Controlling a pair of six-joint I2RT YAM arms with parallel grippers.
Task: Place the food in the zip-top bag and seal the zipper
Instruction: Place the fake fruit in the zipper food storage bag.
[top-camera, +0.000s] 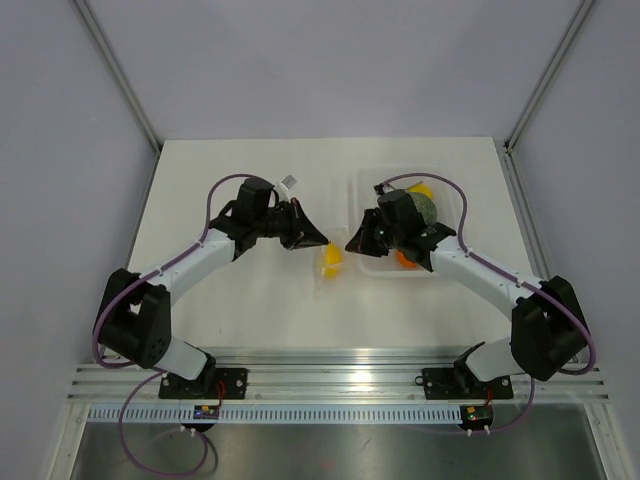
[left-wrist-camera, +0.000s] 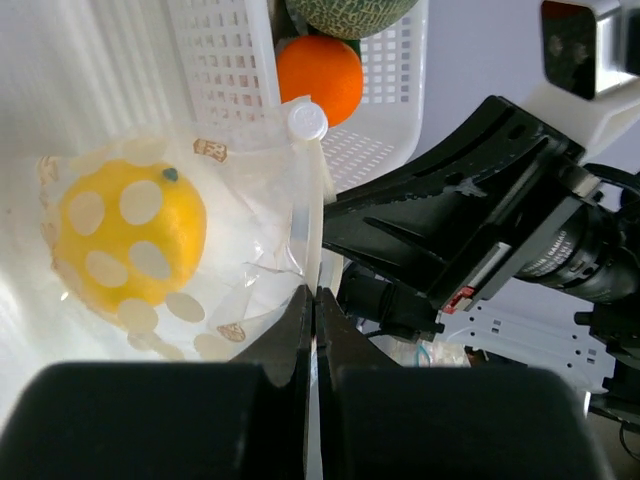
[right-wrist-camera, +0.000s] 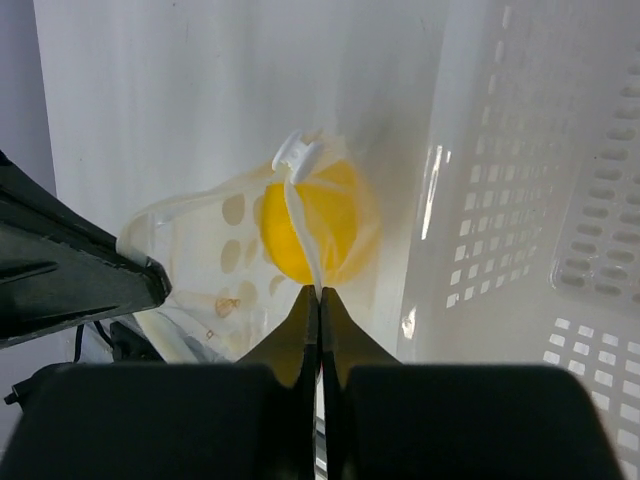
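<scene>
My left gripper holds the bag's opening edge (right-wrist-camera: 135, 233) midway and should take the opening's corner opposite the slider tab before my right gripper works the zipper.
The food (left-wrist-camera: 130, 245), a yellow fake fruit, lies inside the zip-top bag (left-wrist-camera: 250, 220), a clear bag printed with pale dots, on the white table between the two arms. The zipper (left-wrist-camera: 300, 215) runs along the bag's mouth as a white strip, with a white slider tab (left-wrist-camera: 307, 120) at its far end. My left gripper (left-wrist-camera: 315, 296) is shut on the bag's mouth edge at the near end of that strip. My right gripper (right-wrist-camera: 320, 290) is shut on the zipper (right-wrist-camera: 303, 235) from the opposite side, with the food (right-wrist-camera: 335, 225) just beyond its tips. From above, both grippers (top-camera: 322, 240) (top-camera: 350, 243) meet over the bag (top-camera: 329, 262).
A white perforated basket (top-camera: 372, 190) stands right of the bag, holding a grey-green melon (left-wrist-camera: 350, 12) and an orange (left-wrist-camera: 318, 75). Its wall (right-wrist-camera: 560, 200) lies close beside my right gripper. The two grippers nearly touch each other.
</scene>
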